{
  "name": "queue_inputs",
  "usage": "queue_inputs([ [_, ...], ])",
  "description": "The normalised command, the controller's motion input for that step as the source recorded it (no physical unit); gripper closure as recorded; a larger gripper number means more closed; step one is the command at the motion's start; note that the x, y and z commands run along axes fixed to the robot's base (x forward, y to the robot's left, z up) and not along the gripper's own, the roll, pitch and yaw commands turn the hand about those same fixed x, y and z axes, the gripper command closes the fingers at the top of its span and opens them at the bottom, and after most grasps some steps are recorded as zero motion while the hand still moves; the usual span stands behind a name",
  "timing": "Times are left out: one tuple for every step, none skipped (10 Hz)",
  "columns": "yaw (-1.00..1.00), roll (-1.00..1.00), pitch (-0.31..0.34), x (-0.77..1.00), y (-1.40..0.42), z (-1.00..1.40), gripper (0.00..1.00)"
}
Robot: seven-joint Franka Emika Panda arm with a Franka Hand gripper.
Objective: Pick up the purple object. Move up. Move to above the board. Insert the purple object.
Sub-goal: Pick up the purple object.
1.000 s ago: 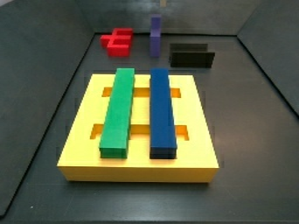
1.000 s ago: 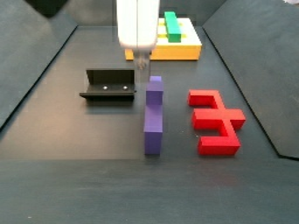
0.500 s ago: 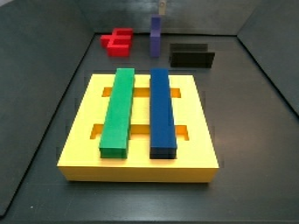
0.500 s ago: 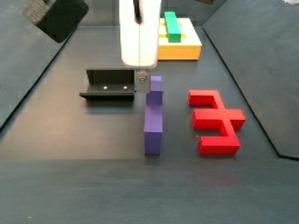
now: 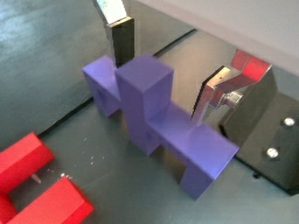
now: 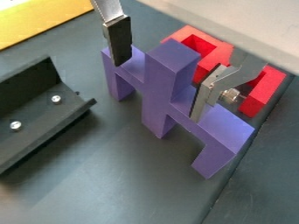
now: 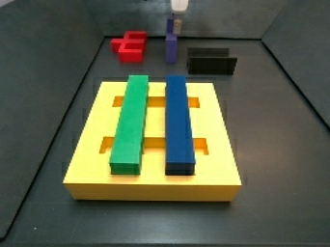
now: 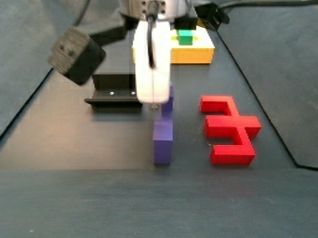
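The green and dark-blue bars have open slots (image 7: 200,147) on either side, so I expect the purple object (image 7: 172,48) to straddle both bars with its legs when I put it in.
The purple object (image 5: 193,144) lies on the dark floor with its central post upright; it also shows in a wrist view (image 6: 216,136) and in both side views (image 7: 172,44) (image 8: 163,135). My gripper (image 5: 163,87) is open and low over it, one finger (image 5: 121,39) on each side of the post, with gaps to the post. It shows the same way in a wrist view (image 6: 160,87), and its white body hides the post in a side view (image 8: 155,104). The yellow board (image 7: 91,145) lies apart from the gripper, with a green bar (image 7: 129,121) and a dark-blue bar (image 7: 180,121) in its slots.
A red block (image 8: 230,128) lies close beside the purple object and shows in a wrist view (image 6: 193,48). The black fixture (image 8: 114,93) stands on the purple object's other side, also seen in a side view (image 7: 213,61). Dark walls enclose the floor.
My gripper has come straight down from above the purple object until its open fingers straddle the central post. The purple object and the other pieces have not moved.
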Motion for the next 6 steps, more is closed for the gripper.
queue_inputs([
  [-0.01, 0.05, 0.0, -0.18, 0.0, -0.24, 0.0],
  [0.0, 0.0, 0.0, -0.13, 0.03, -0.1, 0.0],
  [0.0, 0.0, 0.0, 0.0, 0.02, 0.0, 0.0],
  [0.0, -0.01, 0.0, 0.0, 0.0, 0.0, 0.0],
  [-0.02, -0.03, 0.013, 0.05, 0.0, 0.01, 0.0],
  [-0.06, -0.06, 0.0, 0.0, 0.0, 0.09, 0.0],
])
